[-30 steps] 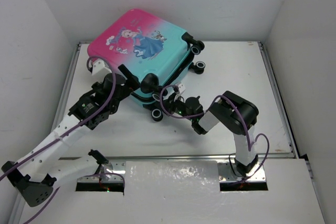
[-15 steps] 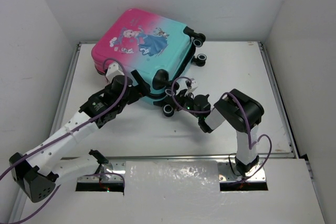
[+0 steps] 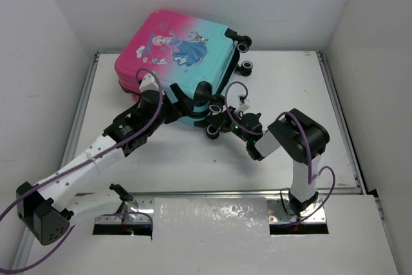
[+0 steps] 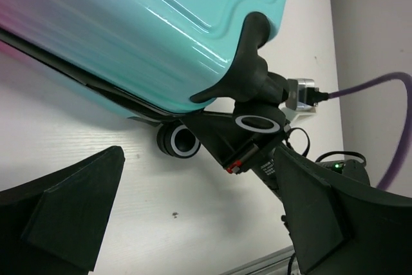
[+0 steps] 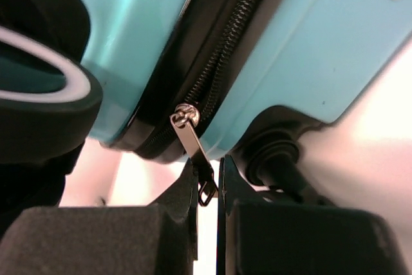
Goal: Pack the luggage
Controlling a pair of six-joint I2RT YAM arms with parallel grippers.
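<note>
The suitcase is unheld while my right gripper has its zipper pull at the wheel corner (image 5: 187, 125). I should grab the upper near wheel (image 3: 216, 109) with my left gripper to keep the suitcase steady.
The luggage (image 3: 177, 46), a pink-to-teal hard-shell suitcase with a princess print, lies closed at the back of the table, its near edge tilted up. My left gripper (image 3: 192, 98) is open at its near teal edge; in the left wrist view the gripper (image 4: 193, 223) holds nothing, with the teal shell (image 4: 161, 24) and a black wheel (image 4: 179, 140) above it. My right gripper (image 3: 222, 120) is at the suitcase's near wheel corner. In the right wrist view the gripper (image 5: 209, 188) is shut on the metal zipper pull (image 5: 193, 143), which hangs from the black zipper (image 5: 225, 56).
The suitcase's black wheels (image 3: 242, 47) point right. White walls enclose the table on the left, back and right. A metal rail (image 3: 212, 193) runs along the near edge. Purple cables loop over both arms.
The suitcase has shifted towards the back and right. Both arms have moved right and further in with it, the right gripper still on the zipper pull.
</note>
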